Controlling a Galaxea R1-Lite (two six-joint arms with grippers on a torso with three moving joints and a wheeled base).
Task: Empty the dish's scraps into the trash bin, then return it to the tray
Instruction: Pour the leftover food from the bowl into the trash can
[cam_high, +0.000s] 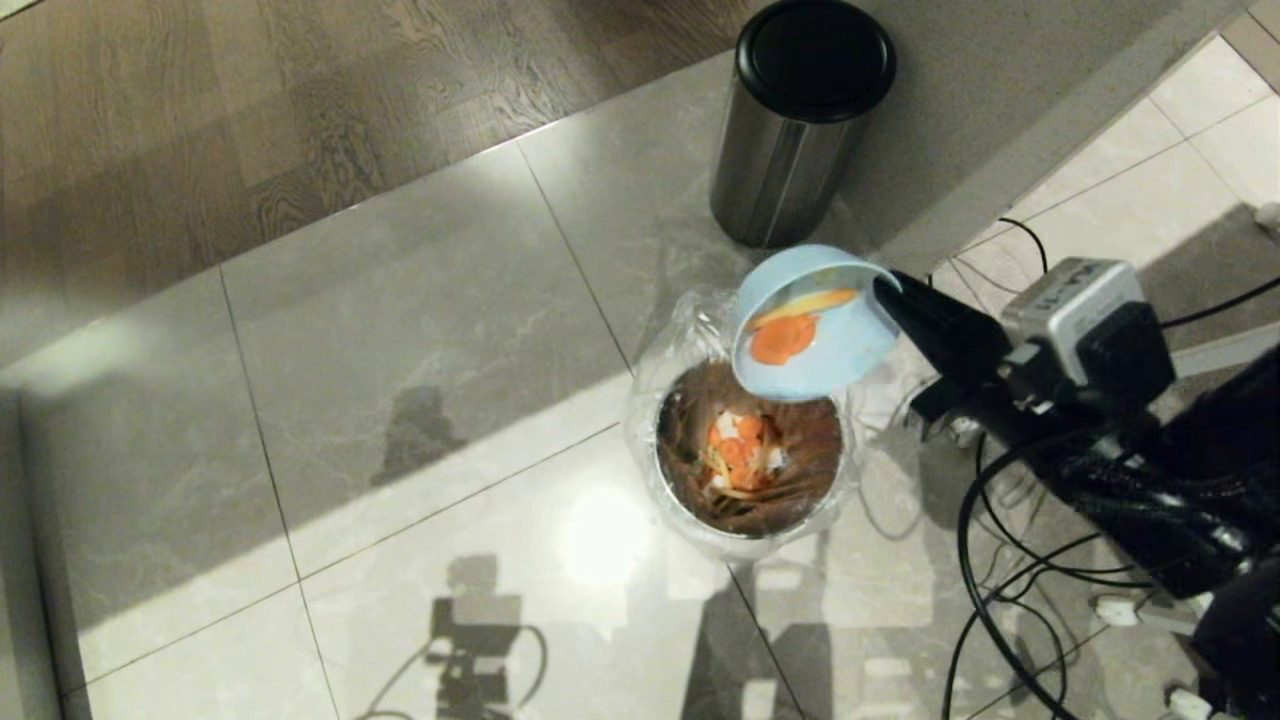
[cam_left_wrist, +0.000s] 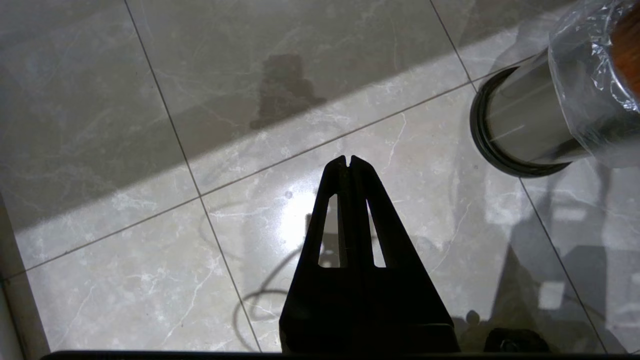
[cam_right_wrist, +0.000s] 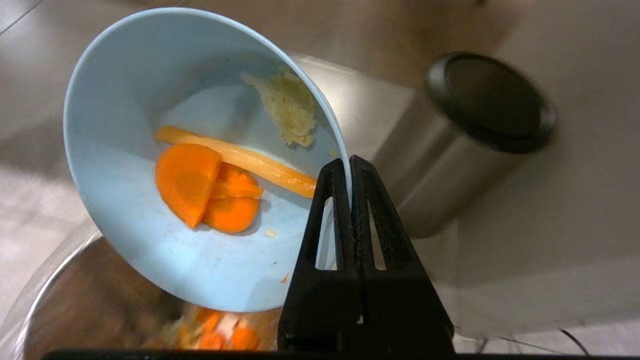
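Note:
I should swing the dish over the bin's middle (cam_high: 750, 450) with my right gripper and tip it steeper, because carrot slices (cam_high: 783, 340) are still in it and its open side faces up by the bin's rim.
My right gripper (cam_high: 885, 288) (cam_right_wrist: 348, 162) is shut on the rim of the pale blue dish (cam_high: 812, 325) (cam_right_wrist: 150, 150), which is tipped steeply on its side over the trash bin (cam_high: 748, 440) (cam_right_wrist: 90, 300). Orange carrot slices and a pale strip, the scraps (cam_high: 790, 330) (cam_right_wrist: 210, 187), still cling inside the dish. More scraps (cam_high: 742, 452) lie in the bin's coppery-brown bottom. The bin, lined with a clear bag, also shows at the edge of the left wrist view (cam_left_wrist: 540, 120). My left gripper (cam_left_wrist: 348, 160) hangs shut and empty over the floor tiles. The tray is out of view.
A tall steel bin with a black lid (cam_high: 800, 120) (cam_right_wrist: 475, 135) stands just behind the trash bin. Black cables (cam_high: 1000, 560) and power plugs lie on the tiles at the right. Wood flooring (cam_high: 250, 100) runs along the far side.

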